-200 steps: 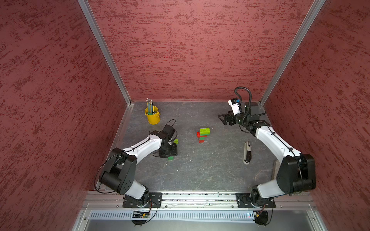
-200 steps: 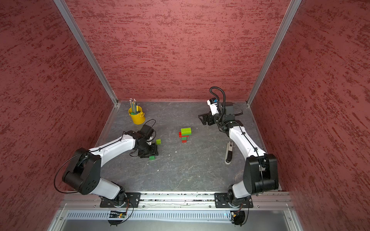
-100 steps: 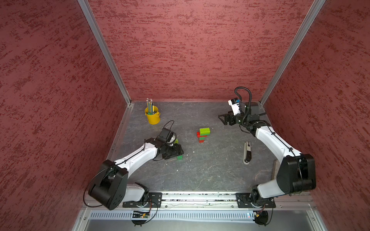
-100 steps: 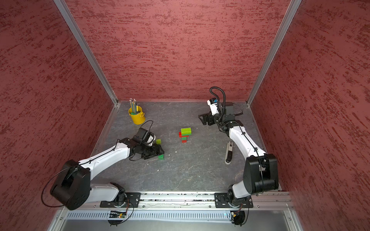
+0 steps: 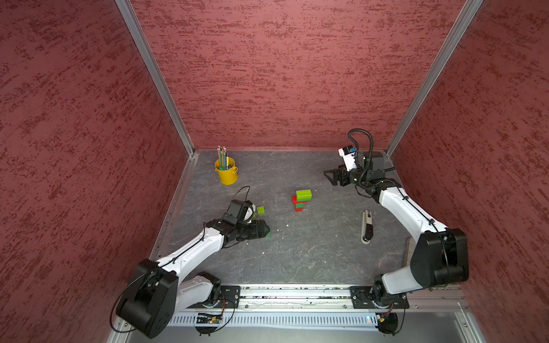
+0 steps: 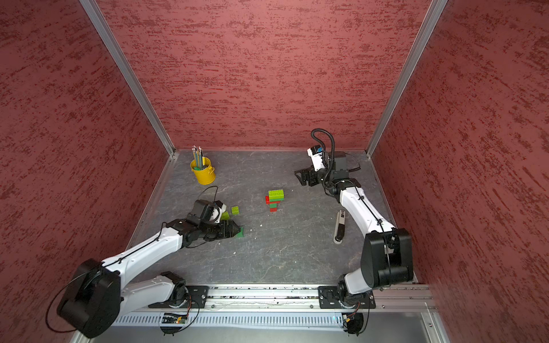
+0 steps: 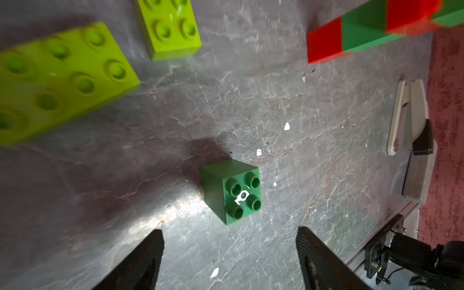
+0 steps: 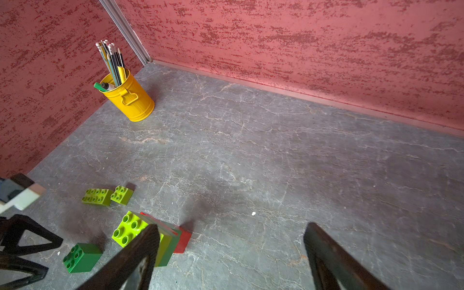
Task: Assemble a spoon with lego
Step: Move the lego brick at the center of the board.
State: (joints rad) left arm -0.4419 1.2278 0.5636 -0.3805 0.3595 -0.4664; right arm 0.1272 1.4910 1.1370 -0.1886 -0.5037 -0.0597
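I should turn my left gripper square to the brick's flat sides (image 7: 215, 193) before I close it, because the dark-green square lego brick (image 7: 242, 194) lies crooked to its open fingers.
The part-built spoon (image 5: 301, 200) (image 6: 274, 200), a stack of red, dark-green and lime bricks, lies at the table's middle. A loose dark-green square lego brick (image 7: 232, 192) (image 5: 268, 234) stands upright, studs up, by my left gripper (image 7: 228, 232) (image 6: 234, 230). That gripper is open just left of the brick, and nothing touches its fingers. Beside the left wrist lie a lime oblong brick (image 7: 57, 80) (image 8: 96, 197) and a lime square brick (image 7: 170, 30) (image 5: 260, 210). My right gripper (image 8: 232, 227) (image 5: 328, 176) hovers open and empty at the back right.
A yellow bucket (image 5: 227, 173) (image 8: 130, 100) with pencils stands at the back left corner. A white-and-black oblong tool (image 5: 367, 227) (image 7: 411, 130) lies on the right, beside the right arm. Red walls close in three sides, and a metal rail runs along the front.
The left arm swung a little right with the dark-green brick, then its jaws opened and let the brick go onto the table. The right arm has not moved.
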